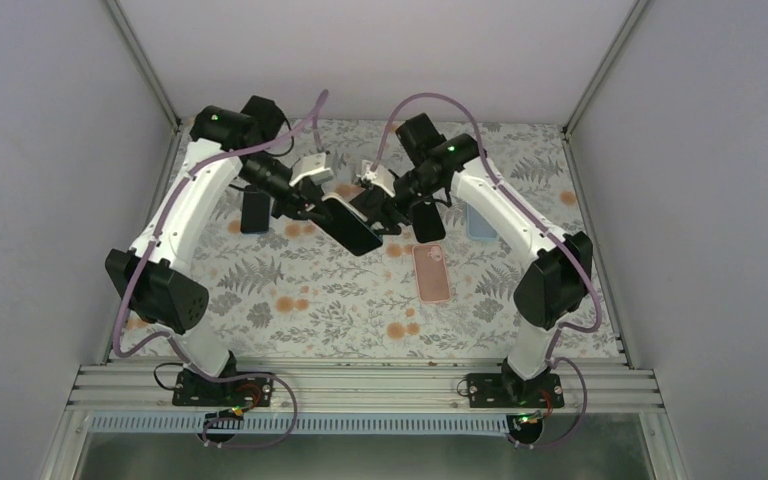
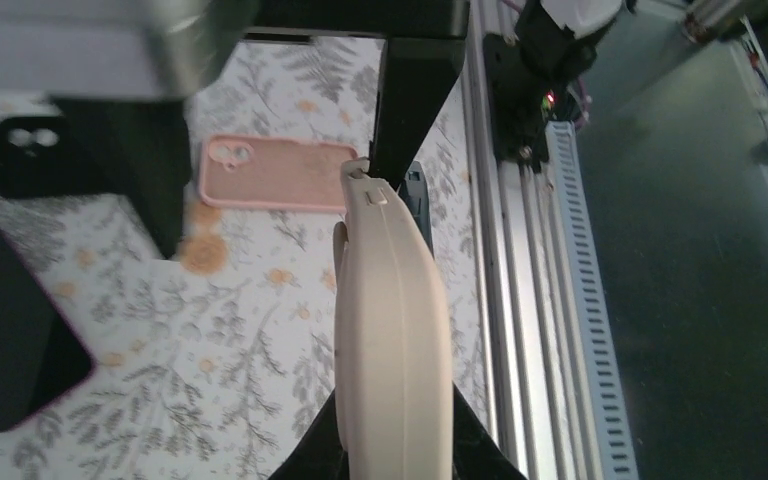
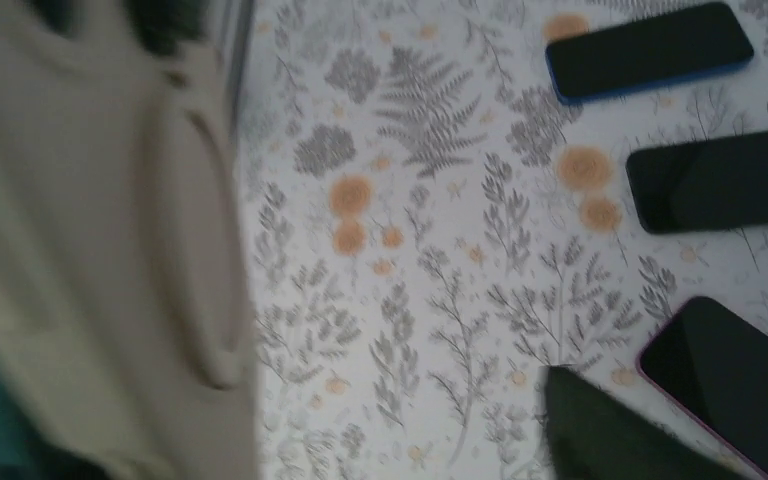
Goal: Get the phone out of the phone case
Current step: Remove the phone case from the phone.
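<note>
The beige case's top corner [image 2: 355, 174] is between the open fingers of the robot's right gripper. The left gripper goes on holding the case [image 2: 396, 350] until those fingers close, and then lets go.
My left gripper [image 1: 315, 205] is shut on the phone in its beige case [image 1: 350, 228] and holds it tilted above the middle of the table. The left wrist view shows the case [image 2: 392, 330] edge-on between my left gripper's [image 2: 395, 445] black jaws. My right gripper [image 1: 385, 210] is open at the phone's far end. One of its fingers [image 2: 410, 110] touches the case's top corner, and the other [image 2: 130, 170] stands well apart. In the right wrist view the beige case [image 3: 90, 260] fills the left side, blurred. Both fingers [image 3: 600, 430] of my right gripper [image 3: 390, 440] show there.
On the floral cloth lie an empty pink case [image 1: 432, 272], an empty black case [image 1: 255, 210], a black phone [image 1: 428, 220], a blue-edged phone [image 1: 480, 220] and a pink-edged phone [image 3: 740, 380]. The metal rail [image 1: 360, 385] runs along the near edge.
</note>
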Motion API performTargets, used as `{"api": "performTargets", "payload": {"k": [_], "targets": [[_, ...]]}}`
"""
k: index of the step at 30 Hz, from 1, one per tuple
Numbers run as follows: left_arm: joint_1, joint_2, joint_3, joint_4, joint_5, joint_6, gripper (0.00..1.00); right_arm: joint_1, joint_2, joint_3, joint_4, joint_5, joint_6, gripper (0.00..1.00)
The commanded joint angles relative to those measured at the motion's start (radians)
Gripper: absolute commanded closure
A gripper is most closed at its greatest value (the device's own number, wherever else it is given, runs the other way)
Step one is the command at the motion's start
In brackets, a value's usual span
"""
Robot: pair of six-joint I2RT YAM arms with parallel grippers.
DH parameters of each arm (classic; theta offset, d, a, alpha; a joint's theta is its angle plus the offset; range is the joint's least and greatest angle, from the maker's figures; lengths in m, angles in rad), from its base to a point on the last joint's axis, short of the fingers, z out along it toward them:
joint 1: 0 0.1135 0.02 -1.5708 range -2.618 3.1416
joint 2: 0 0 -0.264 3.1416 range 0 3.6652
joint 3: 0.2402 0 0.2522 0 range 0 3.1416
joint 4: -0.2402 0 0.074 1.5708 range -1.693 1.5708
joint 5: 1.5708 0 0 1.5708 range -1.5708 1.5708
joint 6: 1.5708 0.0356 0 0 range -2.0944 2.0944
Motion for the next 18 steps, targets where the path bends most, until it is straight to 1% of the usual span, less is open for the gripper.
{"api": "performTargets", "payload": {"k": [1, 2, 4, 5, 6, 7, 10, 13, 14, 15, 16, 18], "targets": [[0.025, 0.041, 0.062, 0.319, 0.227, -0.078, 0.98, 0.097, -0.005, 0.136, -0.032, -0.360, -0.033, 0.40], [0.030, 0.041, 0.062, 0.329, 0.221, -0.087, 0.98, 0.098, 0.000, 0.156, -0.047, -0.361, -0.032, 0.52], [0.037, 0.042, 0.074, 0.323, 0.221, -0.092, 0.98, 0.097, -0.002, 0.174, -0.050, -0.341, -0.023, 0.67], [0.040, 0.041, 0.086, 0.315, 0.220, -0.093, 0.98, 0.097, -0.005, 0.170, -0.044, -0.322, -0.014, 0.77], [0.041, 0.038, 0.098, 0.308, 0.219, -0.098, 0.98, 0.095, -0.013, 0.162, -0.038, -0.302, -0.011, 0.88], [0.043, 0.034, 0.108, 0.301, 0.215, -0.100, 0.98, 0.093, -0.021, 0.149, -0.029, -0.288, -0.004, 0.95], [0.048, 0.014, 0.125, 0.280, 0.194, -0.101, 0.98, 0.070, -0.065, 0.084, 0.043, -0.263, 0.050, 0.96], [0.059, -0.013, 0.117, 0.274, 0.170, -0.110, 0.97, 0.049, -0.089, 0.061, 0.084, -0.222, 0.092, 0.96], [0.066, -0.022, 0.112, 0.270, 0.169, -0.112, 0.95, 0.036, -0.089, 0.060, 0.085, -0.215, 0.099, 0.96], [0.071, -0.031, 0.104, 0.265, 0.167, -0.112, 0.90, 0.023, -0.091, 0.060, 0.090, -0.206, 0.111, 0.96], [0.074, -0.040, 0.102, 0.259, 0.155, -0.112, 0.83, 0.010, -0.089, 0.058, 0.092, -0.197, 0.118, 0.96], [0.074, -0.055, 0.091, 0.252, 0.114, -0.129, 0.62, -0.020, -0.084, 0.057, 0.101, -0.177, 0.140, 0.96]]}}
